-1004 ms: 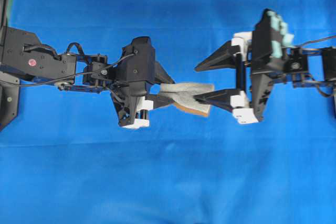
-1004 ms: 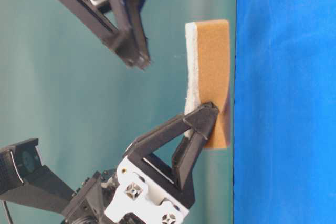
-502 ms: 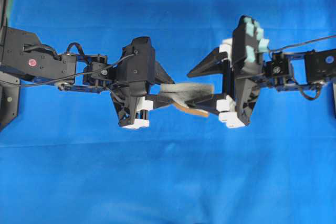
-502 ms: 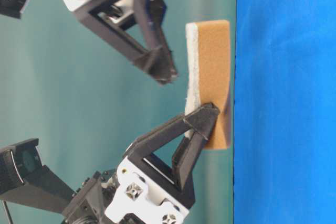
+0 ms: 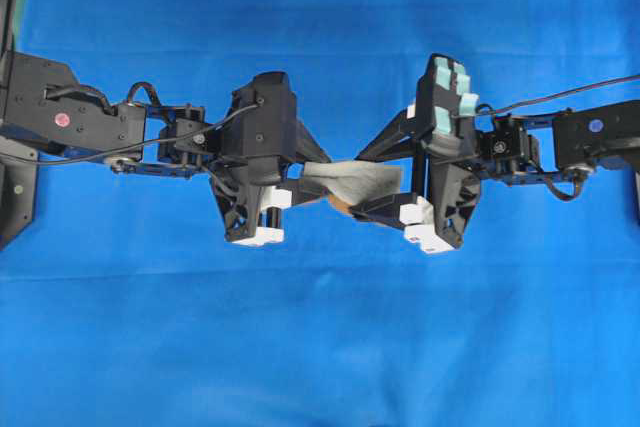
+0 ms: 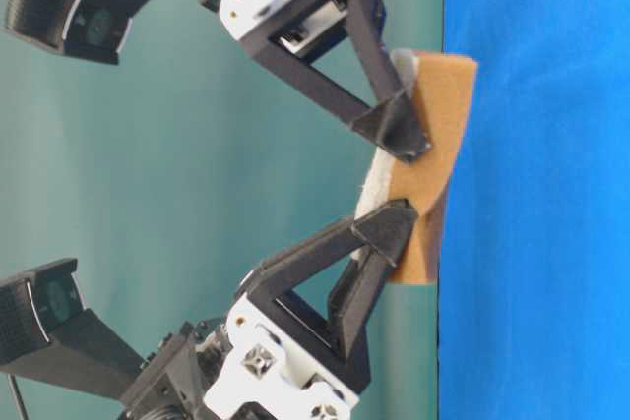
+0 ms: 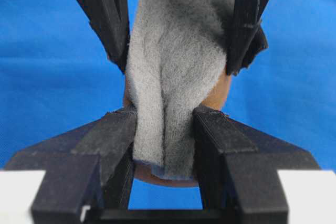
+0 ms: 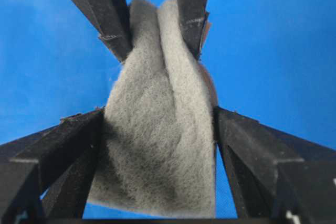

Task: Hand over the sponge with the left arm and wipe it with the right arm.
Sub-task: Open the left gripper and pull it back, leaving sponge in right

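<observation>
One end of the sponge is clamped in my left gripper while my right gripper is still open around the other end, so next my right gripper needs to close on it, and then my left gripper opens and moves back before the wiping starts.
The sponge hangs above the blue cloth, grey felt face up and tan layer below. My left gripper is shut on its left end, pinching it into a fold. The right gripper, the one with teal pads, stands open around the sponge's free right end, one finger on each side. In the right wrist view the sponge fills the gap between those fingers and touches both. In the table-level view a right fingertip presses on the sponge's upper end, which leans over.
Blue cloth covers the whole table below both arms. The left arm's base sits at the left edge, and the right arm with its cable reaches in from the right edge. A teal wall backs the table-level view.
The right gripper moved left until its open fingers straddle the sponge's free end. That end now leans and bends. The left gripper pinches a little tighter.
</observation>
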{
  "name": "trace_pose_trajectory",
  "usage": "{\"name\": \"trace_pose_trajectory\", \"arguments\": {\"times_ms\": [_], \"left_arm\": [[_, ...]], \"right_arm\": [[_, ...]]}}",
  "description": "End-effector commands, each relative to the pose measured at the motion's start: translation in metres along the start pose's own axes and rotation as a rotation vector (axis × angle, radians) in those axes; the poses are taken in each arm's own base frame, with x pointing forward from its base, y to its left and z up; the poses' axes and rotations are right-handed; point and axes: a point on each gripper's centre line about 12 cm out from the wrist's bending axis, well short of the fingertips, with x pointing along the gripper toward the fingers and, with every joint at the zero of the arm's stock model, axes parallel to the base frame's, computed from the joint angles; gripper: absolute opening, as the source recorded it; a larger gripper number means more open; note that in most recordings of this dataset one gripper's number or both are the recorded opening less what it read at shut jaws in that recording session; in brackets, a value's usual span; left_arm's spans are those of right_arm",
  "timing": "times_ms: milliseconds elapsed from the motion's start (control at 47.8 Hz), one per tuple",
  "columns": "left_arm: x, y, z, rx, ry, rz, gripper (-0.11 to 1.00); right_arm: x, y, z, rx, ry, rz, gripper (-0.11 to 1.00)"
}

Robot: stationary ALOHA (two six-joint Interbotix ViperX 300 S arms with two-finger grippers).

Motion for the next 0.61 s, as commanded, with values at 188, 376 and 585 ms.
{"name": "trace_pose_trajectory", "arguments": {"times_ms": [188, 376, 585], "left_arm": [[-0.005, 0.0, 0.014, 0.004, -0.038, 0.001, 0.26], [-0.005, 0.0, 0.011, 0.015, -0.02, 0.0, 0.23], [-0.006, 0.0, 0.011, 0.039, -0.011, 0.0, 0.23]], "right_arm": [[-0.004, 0.004, 0.014, -0.004, -0.038, 0.011, 0.71], [-0.014, 0.005, 0.019, -0.015, -0.053, 0.015, 0.53], [-0.02, 0.006, 0.02, -0.017, -0.062, 0.019, 0.53]]}}
